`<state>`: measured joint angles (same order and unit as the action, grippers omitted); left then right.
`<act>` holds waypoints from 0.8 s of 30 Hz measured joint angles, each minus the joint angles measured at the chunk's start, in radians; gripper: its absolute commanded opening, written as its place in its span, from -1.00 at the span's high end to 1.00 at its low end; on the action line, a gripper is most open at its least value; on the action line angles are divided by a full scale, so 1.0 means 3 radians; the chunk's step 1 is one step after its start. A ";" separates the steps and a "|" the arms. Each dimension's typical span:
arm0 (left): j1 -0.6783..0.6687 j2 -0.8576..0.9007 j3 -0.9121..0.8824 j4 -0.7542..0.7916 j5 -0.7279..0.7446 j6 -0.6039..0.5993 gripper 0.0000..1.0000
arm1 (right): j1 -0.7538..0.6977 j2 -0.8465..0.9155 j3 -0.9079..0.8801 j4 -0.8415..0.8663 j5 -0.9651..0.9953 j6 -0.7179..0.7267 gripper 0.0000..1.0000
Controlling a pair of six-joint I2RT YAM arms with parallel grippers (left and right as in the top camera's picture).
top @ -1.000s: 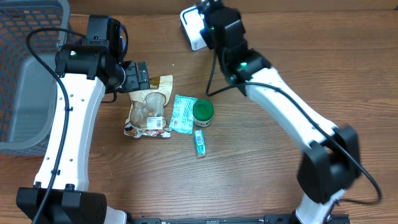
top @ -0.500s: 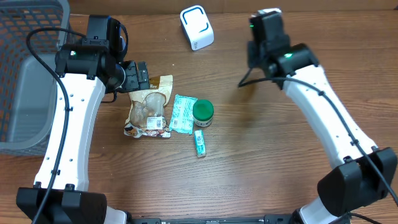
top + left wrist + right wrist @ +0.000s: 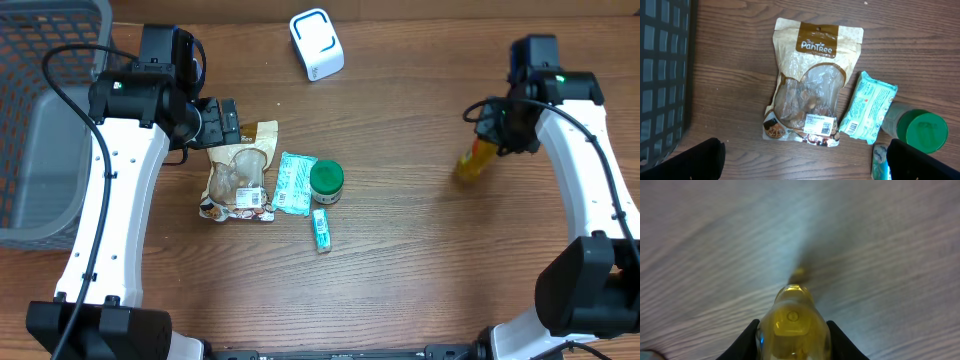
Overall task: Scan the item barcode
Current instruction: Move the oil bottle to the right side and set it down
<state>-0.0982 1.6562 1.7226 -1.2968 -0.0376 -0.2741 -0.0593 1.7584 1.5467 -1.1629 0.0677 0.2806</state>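
Note:
I should keep lowering the yellow bottle (image 3: 474, 161) with my right gripper, because it hangs over open wood (image 3: 469, 189), clear of the green-lidded jar. Once it rests there, I should let go.
A yellow, translucent bottle (image 3: 792, 317) fills the bottom of the right wrist view, and my right gripper (image 3: 792, 334) is shut on it, one black finger on each side. From overhead, the bottle (image 3: 473, 162) hangs tilted below the right gripper (image 3: 492, 138), over the right side of the table. The white scanner (image 3: 316, 43) stands at the back centre, far from it. My left gripper (image 3: 222, 122) is open above the top edge of a snack pouch (image 3: 238, 172). In the left wrist view its fingers (image 3: 705, 160) frame bare wood below the pouch (image 3: 810, 95).
Beside the pouch lie a teal packet (image 3: 295, 182), a green-lidded jar (image 3: 326, 180) and a small teal pack (image 3: 321, 229). A grey mesh basket (image 3: 50, 60) sits at the left edge.
My right arm has swung from the scanner at the back centre across to the right side of the table, carrying the yellow bottle. The left arm has not moved.

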 measured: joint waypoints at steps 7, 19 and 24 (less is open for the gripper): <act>0.0000 0.0000 0.0000 0.0000 0.0000 0.0000 -0.99 | -0.0224 -0.0001 -0.0423 0.0217 -0.0066 0.0020 0.80; 0.0000 0.0000 0.0000 0.0000 0.0000 0.0000 -0.99 | -0.0258 -0.0075 -0.0628 0.0393 -0.0103 0.0025 0.17; 0.0000 0.0000 0.0000 0.0000 0.0000 0.0000 -0.99 | -0.0258 -0.0075 -0.0646 0.0351 -0.0116 0.0024 0.05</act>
<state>-0.0982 1.6562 1.7226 -1.2968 -0.0376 -0.2741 -0.1368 1.7359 1.3529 -1.0576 0.0330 0.2878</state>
